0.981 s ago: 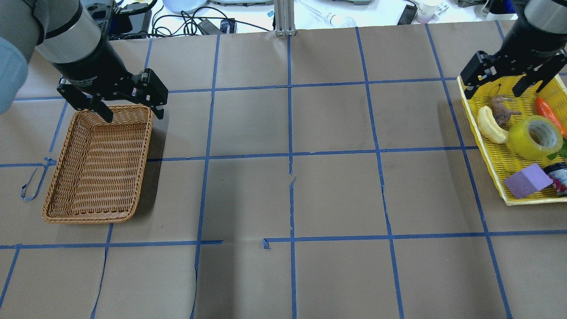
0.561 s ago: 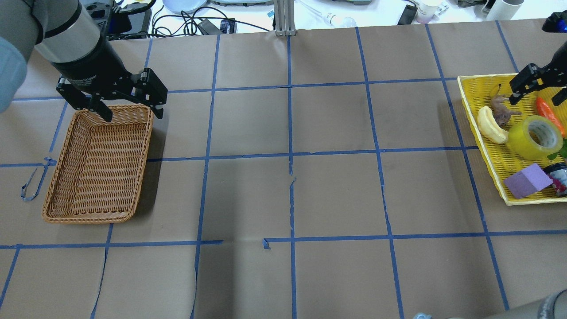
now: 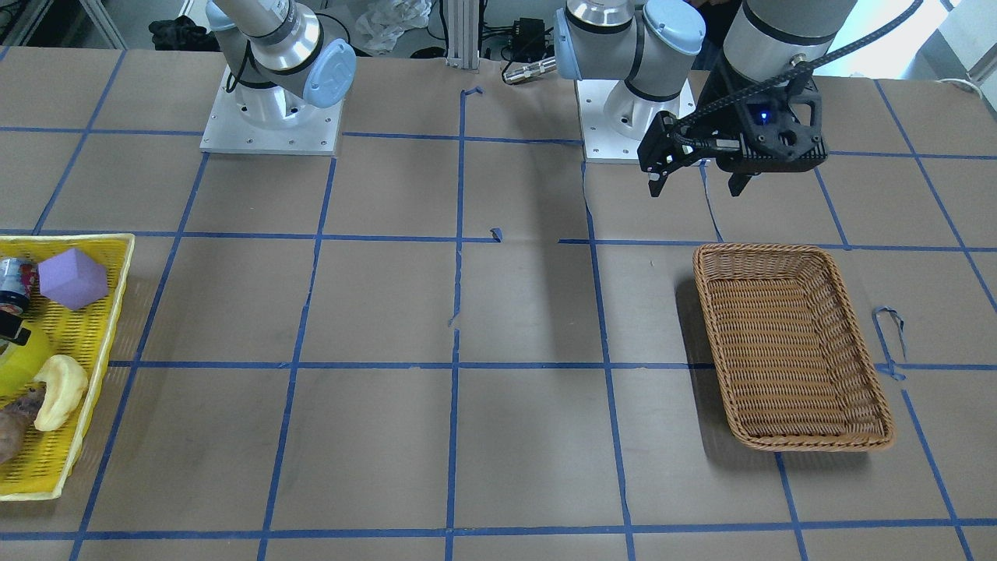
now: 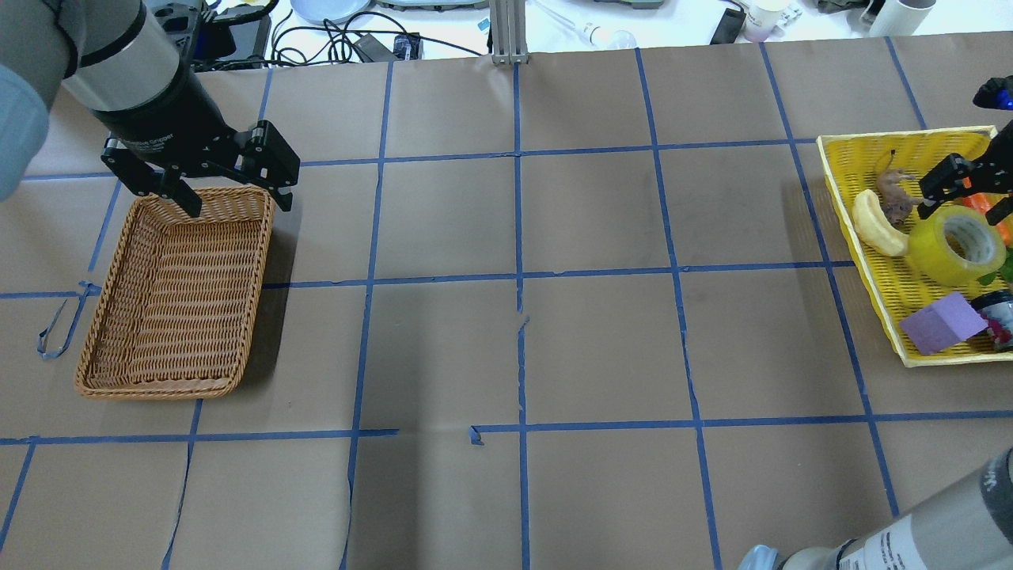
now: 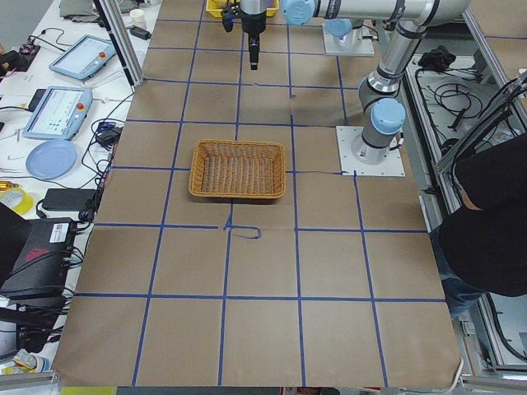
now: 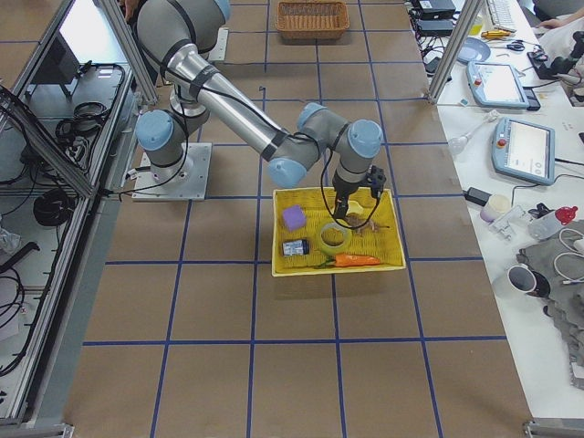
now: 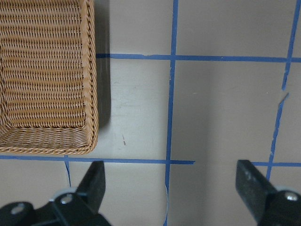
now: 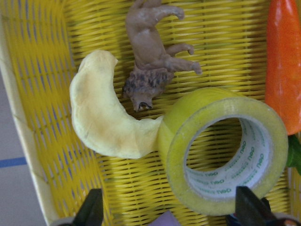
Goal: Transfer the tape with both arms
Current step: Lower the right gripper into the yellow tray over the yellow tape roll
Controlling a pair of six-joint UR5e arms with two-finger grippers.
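I expect the yellow tape [image 8: 174,128] to come free and leave the banana piece behind when I lift, because the banana piece's tip [image 8: 153,129] touches only the outside of the ring.
The yellow tape [image 4: 954,247] lies flat in the yellow tray [image 4: 902,136] at the table's right end, right beside the banana piece. It also shows in the right wrist view [image 8: 174,141] and the exterior right view [image 6: 322,239]. My right gripper [image 4: 969,194] is open and hovers just above the tape; the roll sits right of centre in the wrist view [image 8: 170,209], reaching past the right fingertip. My left gripper [image 4: 236,202] is open and empty, above the far end of the wicker basket [image 4: 261,269], and also shows in the front view [image 3: 695,187].
The tray also holds a pale banana piece [image 4: 874,226], a brown toy lion [image 4: 894,198], an orange carrot [image 8: 282,70], a purple block [image 4: 938,323] and a small jar [image 4: 999,313]. A link of my right arm [image 4: 910,530] crosses the near right corner.
My right gripper has moved from over the tray's far left corner to right above the tape and lower. Its arm link now shows at the near right. The left arm has not moved.
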